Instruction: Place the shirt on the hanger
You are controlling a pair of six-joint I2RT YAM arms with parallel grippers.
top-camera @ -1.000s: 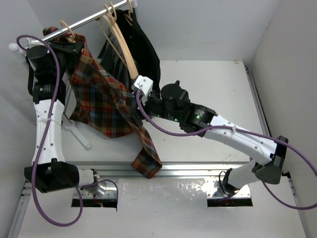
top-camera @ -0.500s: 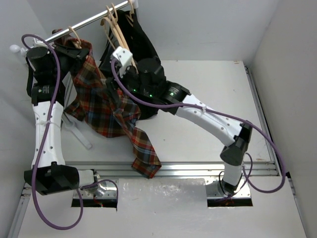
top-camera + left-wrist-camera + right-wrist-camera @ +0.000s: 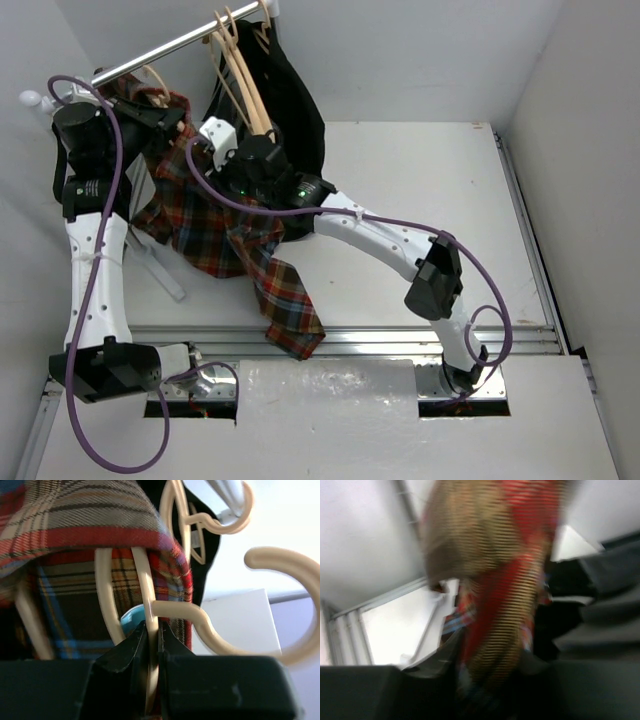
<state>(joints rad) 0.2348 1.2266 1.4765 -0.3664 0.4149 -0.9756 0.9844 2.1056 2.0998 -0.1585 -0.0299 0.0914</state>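
The robot's left gripper is closed on the hanger's wooden arm (image 3: 151, 615) beside the hook, away from the shirt's edge (image 3: 136, 539) over the end of that same arm. It should let go of the hanger and take hold of that edge of the shirt.
The plaid shirt (image 3: 215, 225) hangs from the upper left, one sleeve trailing down to the table's front rail. The pale tan hanger (image 3: 156, 82) sits inside the shirt's top near the rod. My left gripper (image 3: 163, 113) is shut on it. In the left wrist view the hanger's wooden arm is pinched in my left gripper (image 3: 151, 630) beside the hook, with the shirt (image 3: 75, 515) draped over the hanger's other arm. My right gripper (image 3: 200, 150) reaches into the shirt's upper part. The right wrist view is blurred, but my right gripper (image 3: 490, 667) is shut on a fold of shirt (image 3: 500, 580).
A metal rod (image 3: 175, 42) runs across the back left with several spare tan hangers (image 3: 240, 70) and a black garment (image 3: 290, 95) hung on it. The held hanger's own hook (image 3: 295, 570) is close to my left gripper. A white stand leg (image 3: 160, 270) lies under the shirt.
My right arm swung left and back, from mid-table to the shirt's top beside my left gripper, its jaws already shut on the fabric and carrying it along. The shirt has bunched up toward the hanger.
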